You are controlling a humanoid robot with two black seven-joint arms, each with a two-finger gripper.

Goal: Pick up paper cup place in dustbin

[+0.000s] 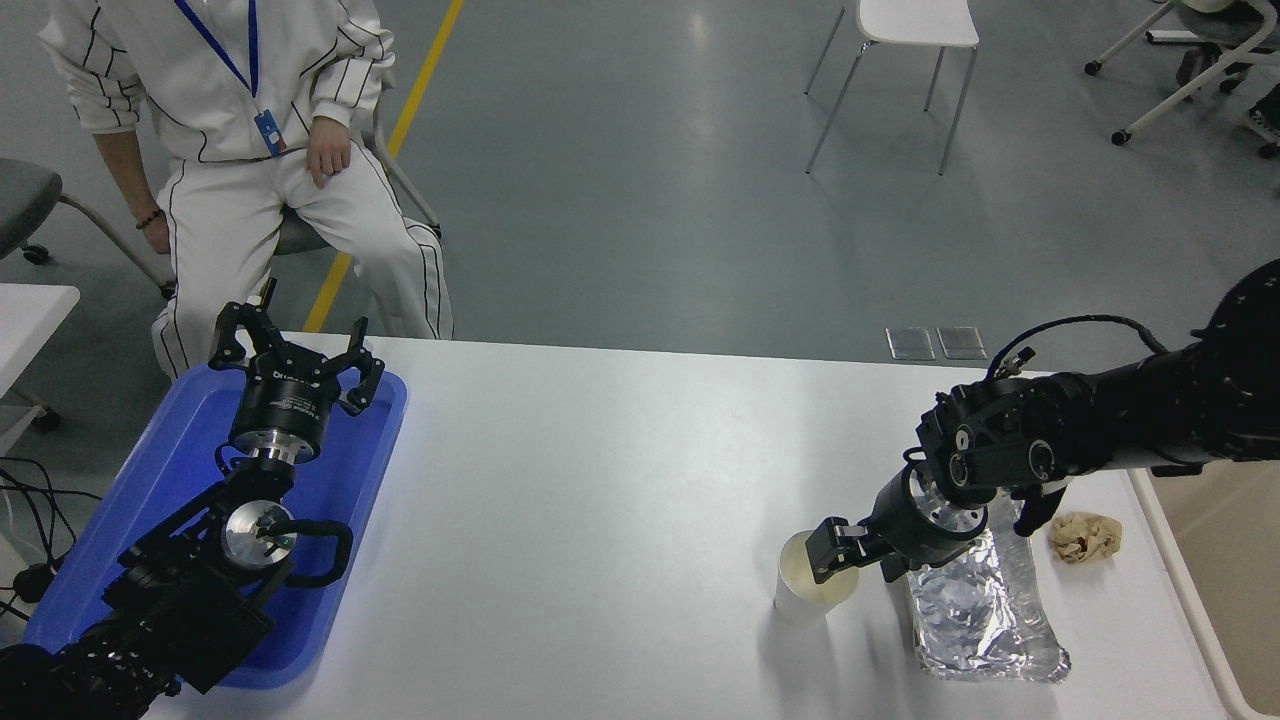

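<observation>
Just one side of the paper cup's rim (849, 566) is between my right gripper's fingers, so the paper cup will lean toward my right gripper when I lift it.
The paper cup (803, 598) stands upright on the white table (600, 520), right of centre near the front edge, its cream inside showing. My right gripper (860, 562) is low at the cup's right rim and open: one finger (832, 551) sits over the cup's mouth, the other is outside its right wall. The cup rests on the table. The dustbin (1235, 560) is a beige bin cut off by the right edge of the picture, just beyond the table's end. My left gripper (295, 352) is parked open over the blue tray at the lower left.
A crumpled silver foil tray (975, 610) lies just right of the cup, partly under my right wrist. A crumpled brown paper ball (1083, 535) sits between it and the bin. The blue tray (90, 570) is at the left. A person (270, 150) sits beyond the far left corner.
</observation>
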